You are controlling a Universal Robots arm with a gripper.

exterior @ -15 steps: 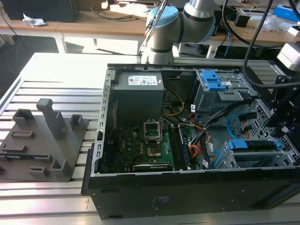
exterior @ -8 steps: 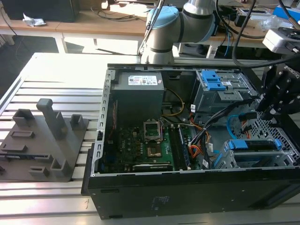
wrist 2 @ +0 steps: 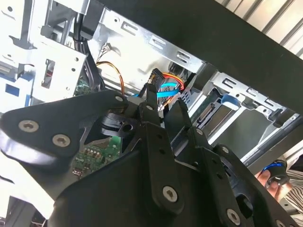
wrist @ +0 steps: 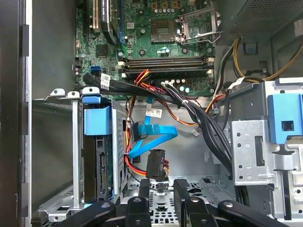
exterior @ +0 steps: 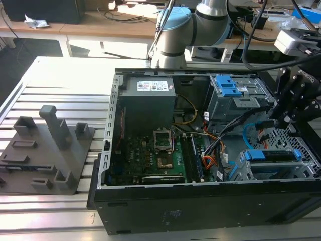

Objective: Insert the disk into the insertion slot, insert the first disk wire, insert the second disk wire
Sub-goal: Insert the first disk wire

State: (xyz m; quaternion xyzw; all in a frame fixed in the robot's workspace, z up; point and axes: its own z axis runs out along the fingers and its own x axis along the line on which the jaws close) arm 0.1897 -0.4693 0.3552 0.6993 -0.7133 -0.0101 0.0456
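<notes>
The orange and red wires (wrist: 127, 143) are hanging in a slack loop (wrist: 135, 169), so they will bend outward next to the disk when I carry the black plug.
The disk (exterior: 273, 155), in its blue carrier, sits inside the insertion slot (exterior: 246, 171), the silver cage at the case's front on the exterior view's right. In the first wrist view the disk (wrist: 97, 161) stands edge-on in the cage (wrist: 75, 142). The light blue second disk wire (wrist: 154, 139) loops loose beside it, also seen as a wire (exterior: 246, 131) (wrist 2: 165, 93). A black connector (wrist: 156, 165) (wrist 2: 156, 75) on orange and red wires hangs unplugged just past one fingertip. My gripper (wrist: 162, 184) (wrist 2: 164, 97) (exterior: 281, 118) is open by a narrow gap, close to that connector.
A black cable bundle (wrist: 189, 106) crosses from the motherboard (wrist: 156, 42) toward a second drive cage with blue clips (wrist: 284, 123). A grey fixture (exterior: 50, 150) lies on the slatted table at the exterior view's left. A person's hand (wrist 2: 267, 182) shows outside the case.
</notes>
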